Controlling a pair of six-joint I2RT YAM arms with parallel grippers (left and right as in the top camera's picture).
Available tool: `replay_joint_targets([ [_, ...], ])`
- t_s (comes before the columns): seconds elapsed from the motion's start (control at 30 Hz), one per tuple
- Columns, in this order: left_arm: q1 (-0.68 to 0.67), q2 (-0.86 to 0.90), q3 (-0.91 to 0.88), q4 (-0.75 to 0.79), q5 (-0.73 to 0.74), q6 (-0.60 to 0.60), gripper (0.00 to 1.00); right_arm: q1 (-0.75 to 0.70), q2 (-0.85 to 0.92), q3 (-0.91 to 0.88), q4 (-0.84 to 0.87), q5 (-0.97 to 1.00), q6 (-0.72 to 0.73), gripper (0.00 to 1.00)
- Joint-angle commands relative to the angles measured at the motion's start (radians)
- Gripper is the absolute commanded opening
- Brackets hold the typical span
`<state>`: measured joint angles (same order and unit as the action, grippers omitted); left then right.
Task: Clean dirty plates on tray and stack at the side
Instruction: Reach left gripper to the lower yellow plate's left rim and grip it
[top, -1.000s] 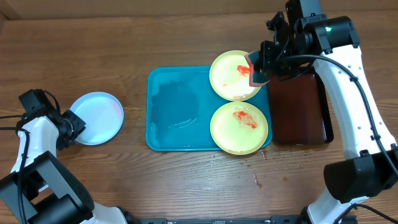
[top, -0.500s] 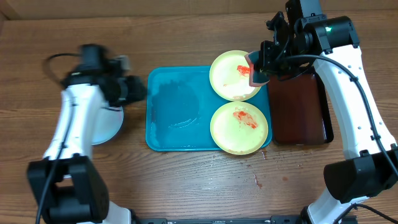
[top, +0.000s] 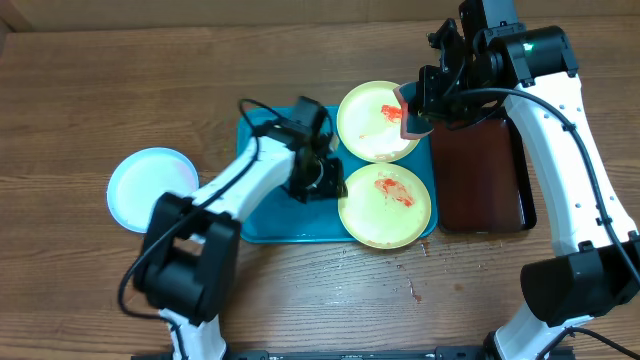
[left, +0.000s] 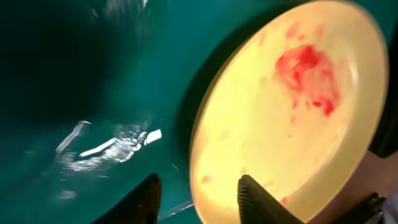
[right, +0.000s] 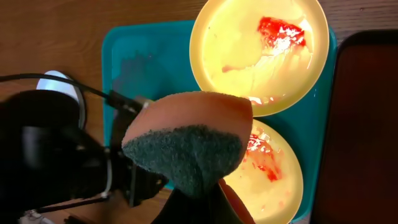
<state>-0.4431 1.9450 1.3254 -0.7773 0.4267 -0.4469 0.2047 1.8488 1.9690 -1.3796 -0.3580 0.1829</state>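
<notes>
Next, I drag the near plate to the tray's empty half (top: 285, 218) with my left gripper and then take its front rim, because the near plate is crowding the far plate.
Two yellow-green-rimmed plates with red sauce smears lie on the right half of the teal tray (top: 272, 160): a far plate (top: 372, 128) and a near plate (top: 388, 212). The light-blue-rimmed plate (top: 148, 190) lies on the table left of the tray, looking clean. My left gripper (top: 322, 186) is low over the tray at the near plate's left rim. In the left wrist view it (left: 200, 194) is open, one finger over the tray (left: 93, 74) and the other over the plate (left: 280, 118). My right gripper (top: 412, 118) hovers over the far plate's right rim, shut on an orange sponge (right: 186, 140) with a dark green face.
A dark reddish tray (top: 482, 175) lies right of the teal tray, under the right arm. Red sauce spots (top: 412, 290) mark the wood in front of the trays. Water films the teal tray's bare left half (top: 280, 170).
My left arm swung from beside the blue-rimmed plate at the far left across onto the tray, ending at the near plate's left rim. The right arm and sponge have not moved.
</notes>
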Motion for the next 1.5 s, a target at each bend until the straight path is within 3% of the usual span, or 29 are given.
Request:
replay_joint_targets([
  [0.0, -0.011, 0.046, 0.003, 0.003, 0.008, -0.085, 0.34, 0.002, -0.009, 0.009, 0.004, 0.002, -0.005, 0.04],
  [0.27, -0.018, 0.077, 0.003, 0.016, 0.008, -0.092, 0.22, 0.002, -0.009, 0.009, 0.005, 0.002, -0.005, 0.04],
  [0.47, -0.015, 0.076, 0.003, 0.024, 0.010, -0.092, 0.04, 0.002, -0.009, 0.009, 0.005, 0.011, -0.006, 0.04],
  [0.7, -0.002, 0.074, 0.008, 0.014, 0.012, -0.056, 0.04, 0.002, -0.009, 0.009, 0.001, 0.024, -0.005, 0.04],
  [0.83, 0.026, 0.065, 0.018, -0.038, -0.001, 0.051, 0.04, 0.002, -0.009, 0.009, 0.000, 0.024, -0.005, 0.04],
  [0.97, 0.065, 0.056, 0.045, -0.140, -0.097, 0.187, 0.04, 0.002, -0.009, 0.009, 0.000, 0.024, -0.005, 0.04],
  [1.13, 0.108, 0.056, 0.083, -0.225, -0.333, 0.282, 0.04, 0.003, -0.009, 0.009, 0.000, 0.024, -0.005, 0.04],
  [1.3, 0.134, 0.056, 0.089, -0.138, -0.576, 0.295, 0.04, 0.003, -0.009, 0.009, 0.001, 0.024, -0.005, 0.04],
  [1.4, 0.142, 0.056, 0.089, -0.062, -0.653, 0.318, 0.06, 0.003, -0.009, 0.009, 0.000, 0.024, -0.005, 0.04],
  [1.47, 0.144, 0.056, 0.089, -0.035, -0.676, 0.337, 0.12, 0.003, -0.008, 0.009, -0.002, 0.024, -0.005, 0.04],
])
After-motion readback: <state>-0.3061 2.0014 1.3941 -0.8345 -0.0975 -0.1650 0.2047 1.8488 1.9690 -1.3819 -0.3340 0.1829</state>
